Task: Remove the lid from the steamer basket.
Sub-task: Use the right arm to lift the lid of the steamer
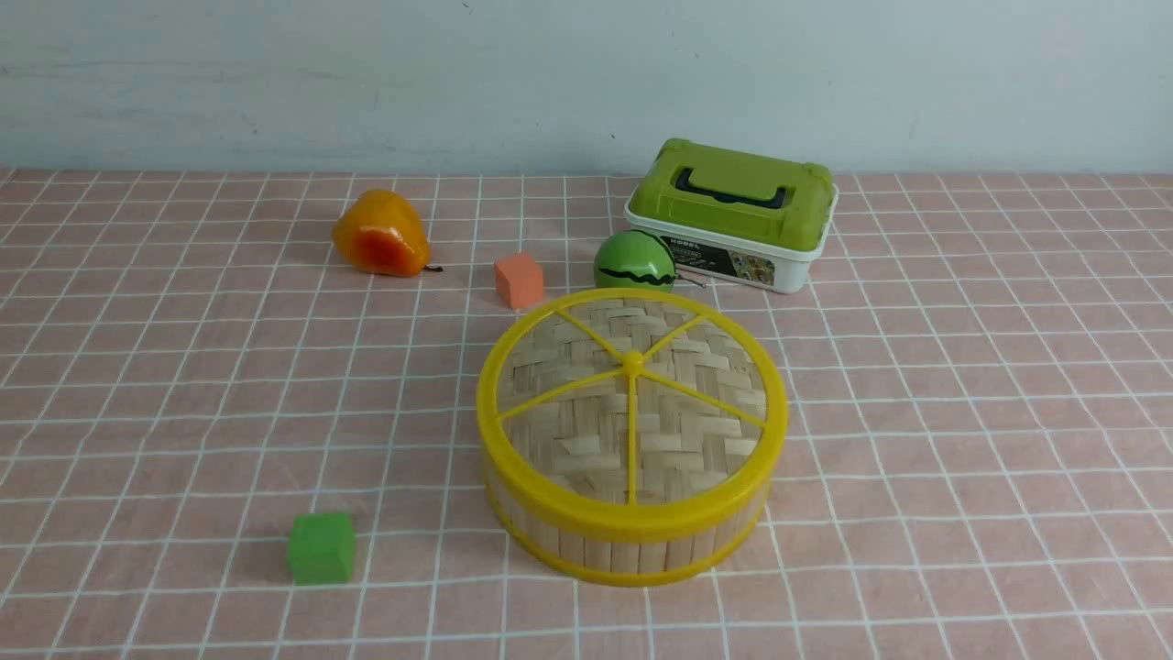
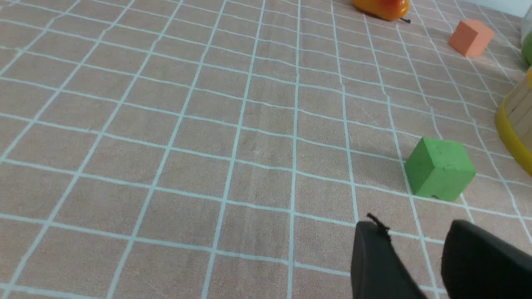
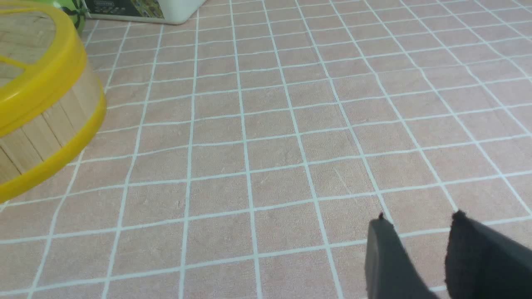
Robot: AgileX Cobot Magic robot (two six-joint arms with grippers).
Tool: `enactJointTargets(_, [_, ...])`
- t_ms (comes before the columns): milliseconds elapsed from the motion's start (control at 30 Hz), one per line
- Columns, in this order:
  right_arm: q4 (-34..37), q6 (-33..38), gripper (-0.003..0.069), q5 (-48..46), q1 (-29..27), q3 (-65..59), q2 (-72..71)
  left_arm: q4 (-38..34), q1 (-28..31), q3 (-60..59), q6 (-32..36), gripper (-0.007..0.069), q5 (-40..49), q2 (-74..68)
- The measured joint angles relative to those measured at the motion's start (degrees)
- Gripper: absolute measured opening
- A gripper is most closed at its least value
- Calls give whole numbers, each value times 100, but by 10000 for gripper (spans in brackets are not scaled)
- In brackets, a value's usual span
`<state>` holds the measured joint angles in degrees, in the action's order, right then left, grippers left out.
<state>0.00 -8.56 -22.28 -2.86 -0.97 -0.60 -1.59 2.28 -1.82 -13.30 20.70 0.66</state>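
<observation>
My gripper is going to lift the lid's knob. The lid's yellow rim (image 1: 632, 521) sits over the basket's slat side, so the lid will come off and leave the basket standing.
The steamer basket (image 1: 632, 541) stands in the middle of the table, its bamboo slat wall between yellow rims. The woven lid (image 1: 632, 403) with yellow spokes and a centre knob sits flat on top of it. Neither arm shows in the front view. In the left wrist view my left gripper (image 2: 415, 226) is open above bare cloth, with the basket's edge (image 2: 513, 124) off to one side. In the right wrist view my right gripper (image 3: 417, 218) is open and empty over the cloth, apart from the basket (image 3: 50, 124) and its lid (image 3: 41, 79).
A green cube (image 1: 322, 547) (image 2: 440, 168) lies near the basket's left front. Behind the basket are an orange cube (image 1: 519, 280), a small green melon (image 1: 634, 262) and a green-lidded white box (image 1: 733, 213). A pear (image 1: 379, 235) lies at the back left.
</observation>
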Motion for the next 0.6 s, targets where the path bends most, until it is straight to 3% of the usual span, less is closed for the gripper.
enactJointTargets(600, [0,0,223,0,0,0,0,0,0,0,0,239,0,0])
